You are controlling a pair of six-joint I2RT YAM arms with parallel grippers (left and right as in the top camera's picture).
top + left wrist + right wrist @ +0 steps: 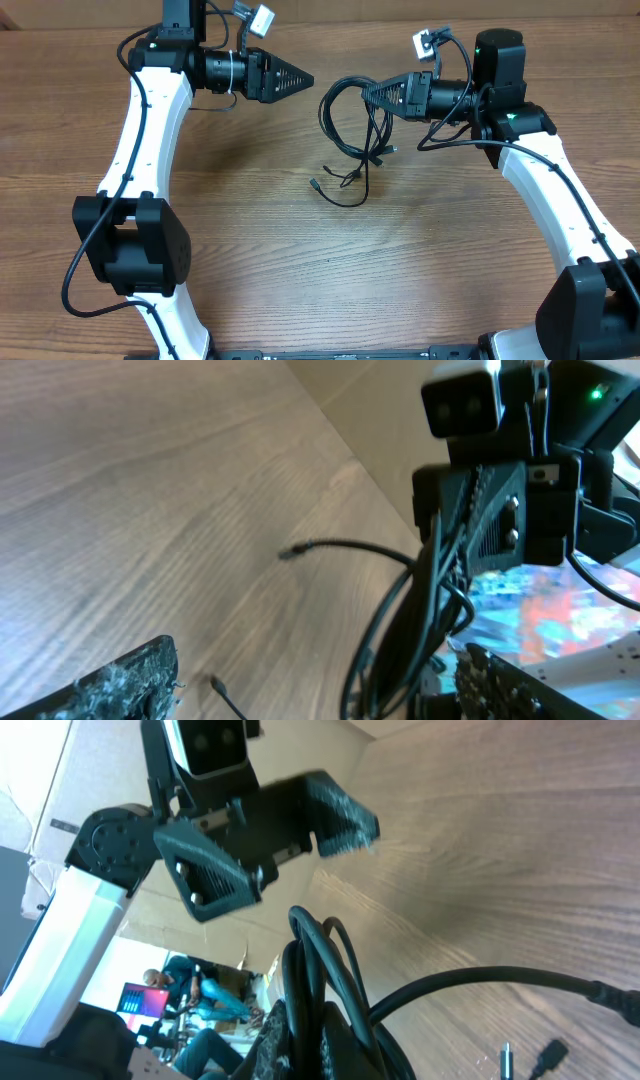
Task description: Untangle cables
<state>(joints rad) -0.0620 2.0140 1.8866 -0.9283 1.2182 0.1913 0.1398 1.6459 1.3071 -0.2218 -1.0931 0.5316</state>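
The cables are pinched together at the bundle's top (314, 932) by my right gripper, so my left gripper should take the loop's free side (327, 116) before my right one opens.
The cables (350, 130) are thin black cords in a tangled bundle, looped at the top with plug ends hanging above the table. My right gripper (366, 93) is shut on the bundle and holds it up; in the right wrist view the cords (320, 990) run between its fingers (345, 1050). My left gripper (305, 77) is open and empty, a short way left of the bundle. In the left wrist view the cables (420, 620) hang from the right gripper.
The wooden table (300, 260) lies below the hanging plug ends (318, 183). Both arm bases stand at the near edge. A cardboard wall borders the far side (380, 400).
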